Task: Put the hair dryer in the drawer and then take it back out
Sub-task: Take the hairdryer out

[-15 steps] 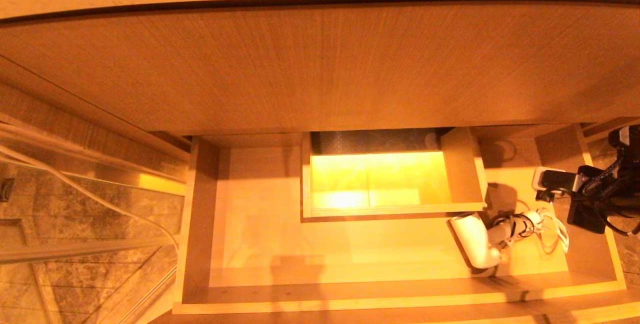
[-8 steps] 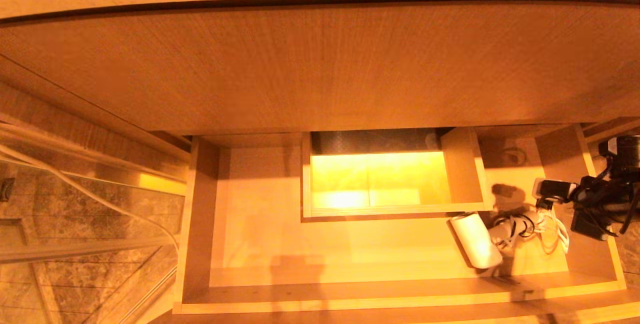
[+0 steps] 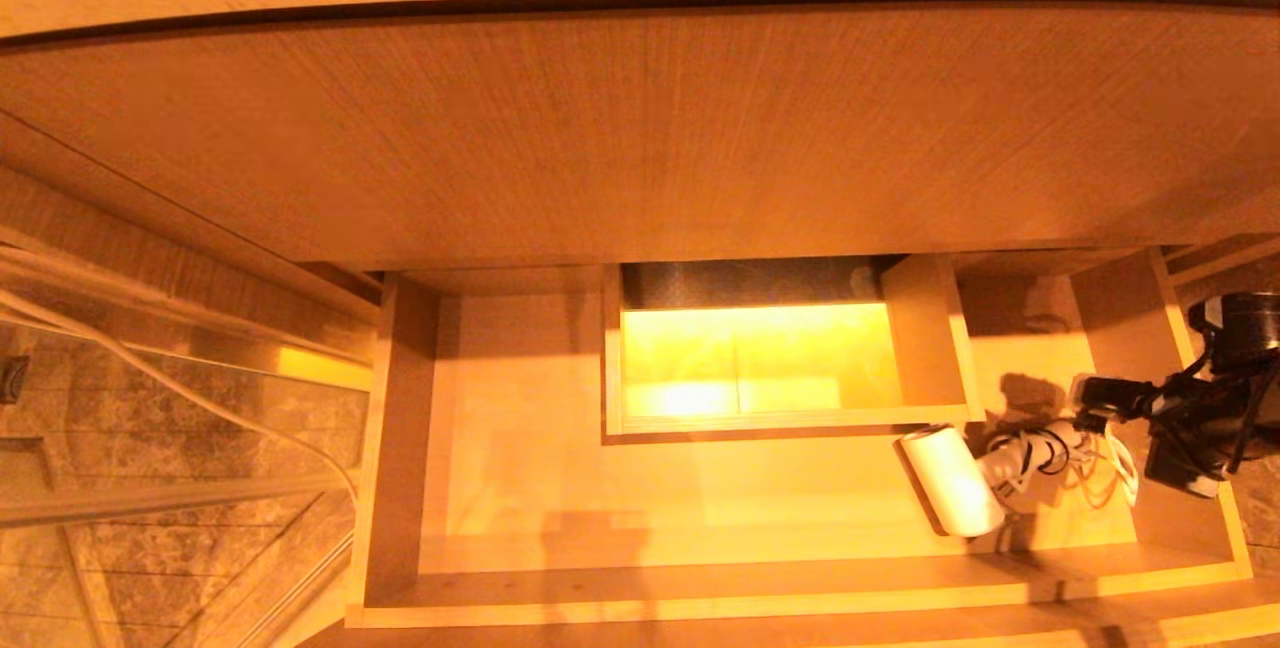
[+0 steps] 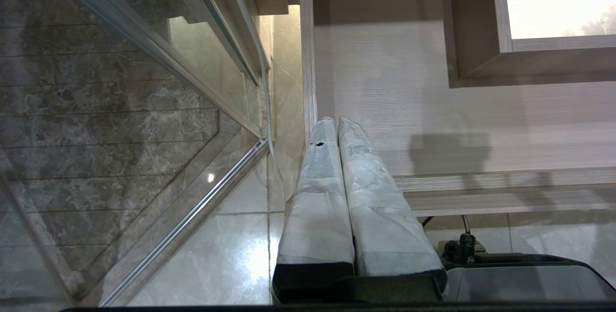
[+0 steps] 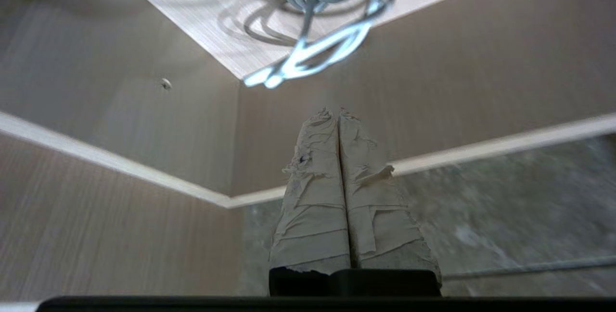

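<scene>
The hair dryer's handle [image 3: 1010,460] points toward my right gripper, whose fingers are still shut, so I need to open them before I go on in until they are on both sides of the coiled cord [image 3: 1100,467].
The drawer [image 3: 700,593] stands pulled out, its pale floor showing. The white hair dryer [image 3: 950,483] lies on that floor at the right front, barrel toward the middle, and its coiled cord [image 3: 1095,453] with black ties trails to the right. My right gripper [image 3: 1082,391] hovers just above the cord near the drawer's right wall. In the right wrist view this gripper [image 5: 338,110] is shut with nothing in it, and the cord [image 5: 327,37] lies beyond its tips. My left gripper [image 4: 335,119] is shut and empty, parked by the drawer's left front corner.
A boxed cut-out [image 3: 760,358] rises at the drawer's mid-back, close to the dryer's barrel. A tall wood panel [image 3: 640,128] hangs over the drawer's rear. A glass partition with a metal rail [image 4: 183,225] and a tiled floor lie to the left.
My right gripper has moved toward the drawer's front and come down closer to the cord. The hair dryer lies just as it did before.
</scene>
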You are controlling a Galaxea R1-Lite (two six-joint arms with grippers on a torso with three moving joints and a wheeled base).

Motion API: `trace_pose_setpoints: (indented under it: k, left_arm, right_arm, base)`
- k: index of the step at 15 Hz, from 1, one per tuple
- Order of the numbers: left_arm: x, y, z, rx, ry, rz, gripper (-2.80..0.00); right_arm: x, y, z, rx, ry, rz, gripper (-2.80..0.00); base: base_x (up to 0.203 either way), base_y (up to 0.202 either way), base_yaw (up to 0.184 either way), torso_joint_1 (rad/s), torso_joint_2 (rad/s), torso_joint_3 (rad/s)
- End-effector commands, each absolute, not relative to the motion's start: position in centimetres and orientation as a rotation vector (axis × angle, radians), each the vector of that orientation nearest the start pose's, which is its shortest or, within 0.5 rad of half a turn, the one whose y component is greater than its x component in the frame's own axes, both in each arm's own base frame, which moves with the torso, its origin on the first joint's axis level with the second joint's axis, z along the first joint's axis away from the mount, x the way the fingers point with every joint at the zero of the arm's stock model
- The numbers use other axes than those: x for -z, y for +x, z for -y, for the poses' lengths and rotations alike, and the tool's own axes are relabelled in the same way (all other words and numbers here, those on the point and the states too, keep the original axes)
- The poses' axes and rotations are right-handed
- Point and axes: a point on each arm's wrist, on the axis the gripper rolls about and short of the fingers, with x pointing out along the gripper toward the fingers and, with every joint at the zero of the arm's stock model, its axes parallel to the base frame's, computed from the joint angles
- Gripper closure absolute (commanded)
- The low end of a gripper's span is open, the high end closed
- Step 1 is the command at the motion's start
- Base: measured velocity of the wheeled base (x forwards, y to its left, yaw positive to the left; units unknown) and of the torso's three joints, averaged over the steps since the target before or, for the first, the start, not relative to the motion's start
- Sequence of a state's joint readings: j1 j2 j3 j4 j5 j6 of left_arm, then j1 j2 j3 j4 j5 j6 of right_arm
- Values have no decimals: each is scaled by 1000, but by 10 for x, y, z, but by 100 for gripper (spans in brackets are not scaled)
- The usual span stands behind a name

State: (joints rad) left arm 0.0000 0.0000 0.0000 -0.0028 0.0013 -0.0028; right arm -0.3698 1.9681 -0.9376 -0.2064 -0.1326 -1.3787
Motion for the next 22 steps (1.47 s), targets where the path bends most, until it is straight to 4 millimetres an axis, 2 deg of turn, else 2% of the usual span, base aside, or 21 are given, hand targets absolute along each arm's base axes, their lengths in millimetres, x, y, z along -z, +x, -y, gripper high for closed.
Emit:
trace_pose_setpoints:
  k: [1, 6, 15, 16, 22]
  left_arm:
    - [-76, -23, 0, -2, -3, 3, 0]
    - [-76, -23, 0, -2, -3, 3, 0]
    - [-76, -23, 0, -2, -3, 3, 0]
    - [-76, -23, 0, -2, -3, 3, 0]
    - [-76, -23, 0, -2, -3, 3, 0]
  right_arm:
    - [-77, 321, 129, -196, -1160, -1028, 0]
    - [-61, 324, 135, -216, -1137, -1066, 0]
    - [-59, 331, 141, -194, -1120, -1057, 0]
    - [-58, 329, 142, -193, -1119, -1068, -280]
    - [-47, 328, 142, -214, -1094, -1100, -280]
  base:
    - [0, 0, 0, 0, 0, 0]
    - [0, 0, 0, 0, 0, 0]
    - [0, 0, 0, 0, 0, 0]
    - [0, 0, 0, 0, 0, 0]
    - [0, 0, 0, 0, 0, 0]
